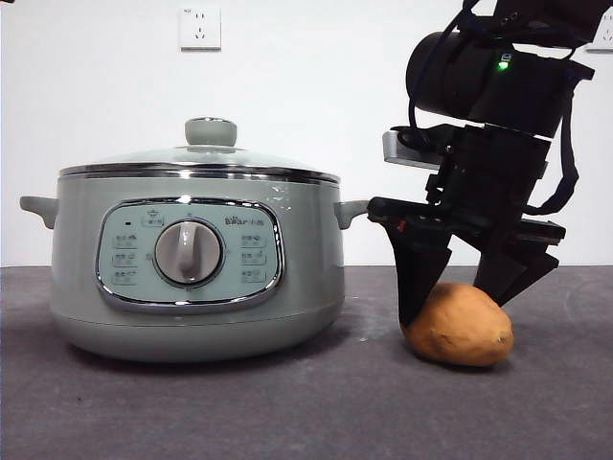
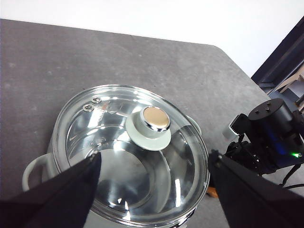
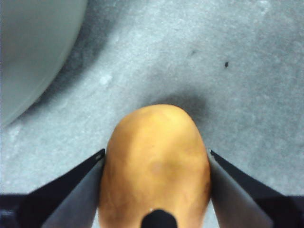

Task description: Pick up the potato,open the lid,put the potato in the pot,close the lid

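Observation:
The glass lid [image 1: 158, 156] will come clear off the pot when I lift the green knob, because the metal rim [image 1: 198, 172] is smooth all the way around.
The orange-brown potato [image 1: 460, 326] lies on the grey table to the right of the sage-green pot [image 1: 316, 278]. My right gripper [image 1: 452, 311] has come down over it, with one jaw against each side, as the right wrist view [image 3: 156, 152] shows around the potato [image 3: 156, 161]. The potato rests on the table. The glass lid [image 1: 192, 159] with its green knob [image 1: 211, 131] sits shut on the pot. My left gripper [image 2: 154, 153] is open and empty, hovering above the lid [image 2: 118, 161]. The right arm [image 2: 266, 137] shows beside the pot in that view.
The pot's control panel and grey dial [image 1: 189, 252] face the front camera. A white wall with a socket [image 1: 199, 27] stands behind. The table's far edge and rounded corner [image 2: 223, 50] show in the left wrist view.

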Controlling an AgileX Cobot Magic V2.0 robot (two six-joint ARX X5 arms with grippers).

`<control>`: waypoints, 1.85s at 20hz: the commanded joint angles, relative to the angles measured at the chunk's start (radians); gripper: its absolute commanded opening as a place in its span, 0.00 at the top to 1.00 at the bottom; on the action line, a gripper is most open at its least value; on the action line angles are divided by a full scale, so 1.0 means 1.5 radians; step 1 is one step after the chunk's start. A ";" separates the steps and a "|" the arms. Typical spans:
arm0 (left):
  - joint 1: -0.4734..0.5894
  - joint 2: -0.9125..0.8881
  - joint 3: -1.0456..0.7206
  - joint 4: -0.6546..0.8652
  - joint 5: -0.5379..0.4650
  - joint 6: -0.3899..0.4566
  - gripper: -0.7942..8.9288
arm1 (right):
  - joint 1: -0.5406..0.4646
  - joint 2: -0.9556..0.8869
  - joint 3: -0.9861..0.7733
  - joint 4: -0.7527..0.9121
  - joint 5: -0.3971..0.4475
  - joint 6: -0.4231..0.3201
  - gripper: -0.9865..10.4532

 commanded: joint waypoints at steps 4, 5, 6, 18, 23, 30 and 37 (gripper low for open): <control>-0.002 -0.002 0.002 -0.009 0.003 0.001 0.53 | 0.001 -0.064 0.001 -0.087 0.001 -0.001 0.92; -0.003 -0.002 0.002 -0.007 0.002 0.001 0.53 | 0.001 -0.093 0.001 -0.113 0.001 -0.001 0.92; -0.007 -0.001 0.002 -0.003 0.003 0.001 0.53 | 0.001 -0.116 0.001 -0.133 0.001 -0.001 0.92; -0.227 0.195 0.065 0.118 -0.193 0.019 0.53 | 0.000 -0.364 0.001 -0.274 0.007 -0.001 0.92; -0.272 0.314 0.118 0.141 -0.281 0.051 0.53 | 0.000 -0.374 0.001 -0.302 0.027 0.000 0.92; -0.276 0.404 0.120 0.165 -0.324 0.067 0.53 | 0.000 -0.374 0.001 -0.303 0.040 -0.001 0.92; -0.283 0.416 0.120 0.160 -0.315 0.069 0.85 | 0.000 -0.374 0.001 -0.301 0.040 0.000 0.92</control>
